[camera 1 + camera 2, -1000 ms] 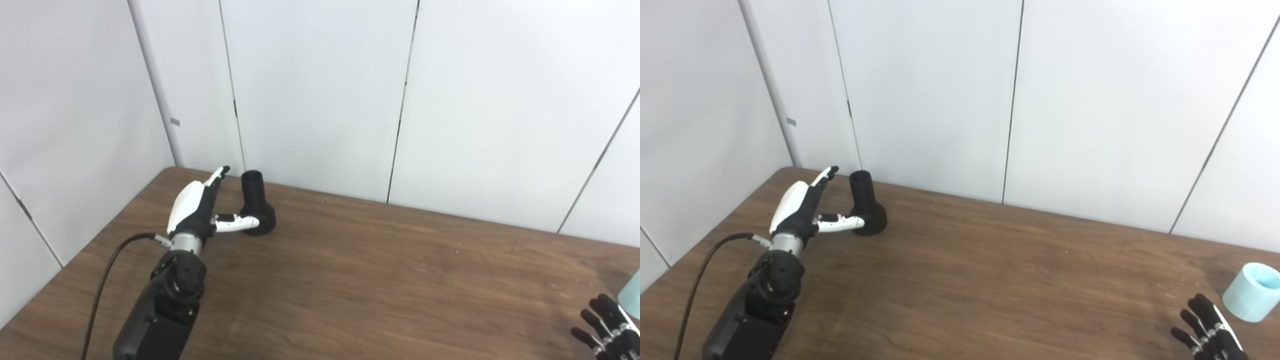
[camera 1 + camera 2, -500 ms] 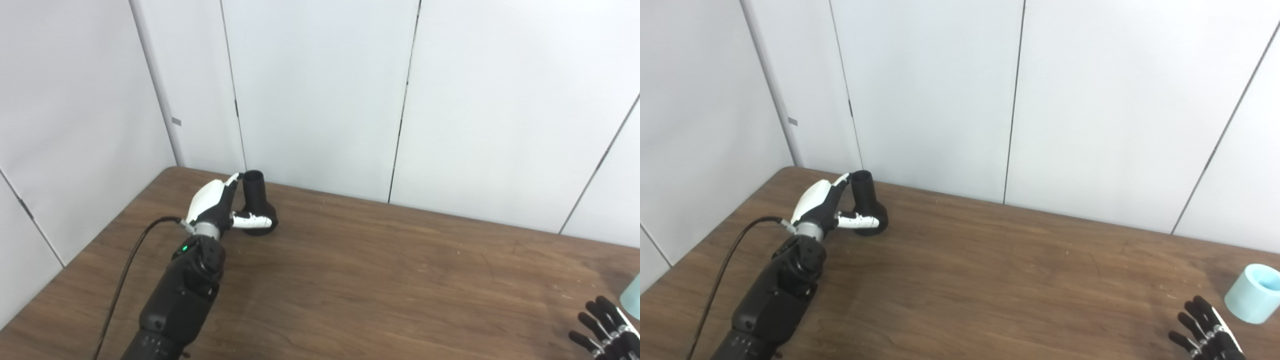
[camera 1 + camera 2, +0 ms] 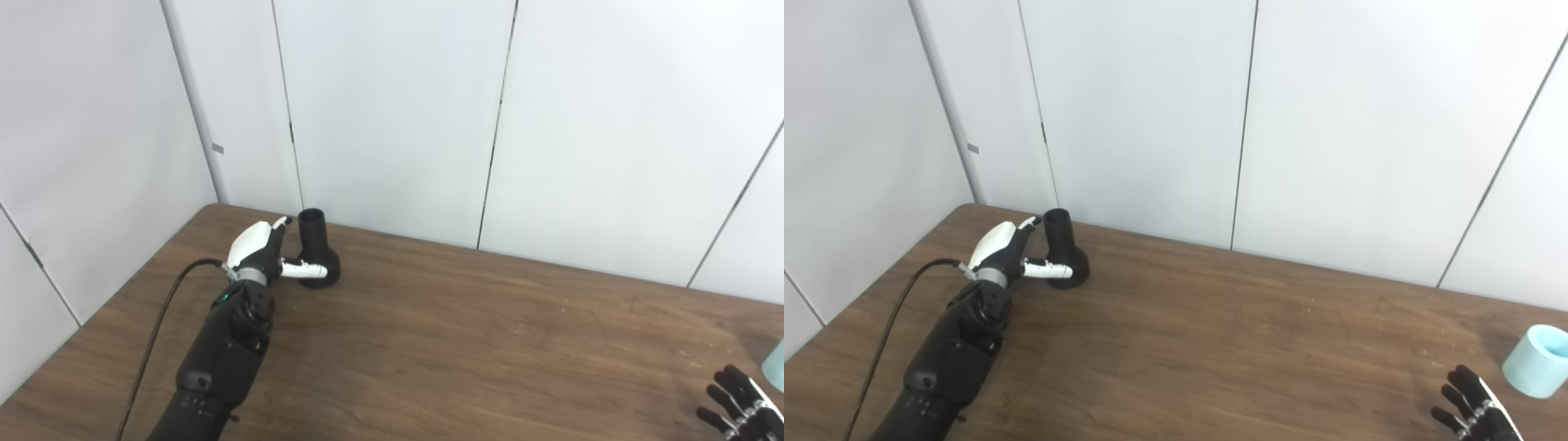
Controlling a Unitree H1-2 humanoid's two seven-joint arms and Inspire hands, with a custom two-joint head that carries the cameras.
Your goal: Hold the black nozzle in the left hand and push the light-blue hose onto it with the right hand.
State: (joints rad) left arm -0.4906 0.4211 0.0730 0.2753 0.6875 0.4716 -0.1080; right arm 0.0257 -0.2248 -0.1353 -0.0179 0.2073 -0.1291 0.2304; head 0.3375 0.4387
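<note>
I see the black nozzle's straight neck widen into a wide base [image 3: 319, 248], so the light-blue hose [image 3: 775, 366] should slip down to that base when I push.
The black nozzle [image 3: 315, 250] stands upright on its wide base at the table's far left, narrow end up. My left hand [image 3: 262, 252] is open just left of it, thumb reaching across the front of the nozzle's base, fingers beside its neck. It also shows in the right eye view [image 3: 1006, 250]. The light-blue hose [image 3: 1535, 361] is a short tube standing near the table's right edge. My right hand [image 3: 1475, 411] is open at the bottom right, a little left of the hose, fingers spread.
The brown wooden table [image 3: 453, 343] runs up to white wall panels [image 3: 392, 110] close behind the nozzle. A black cable [image 3: 160, 318] trails from my left wrist back along my left arm, toward the bottom of the picture.
My left arm has reached forward, bringing the open hand up close beside the nozzle. The nozzle has not moved. My right hand has sunk slightly lower in the picture.
</note>
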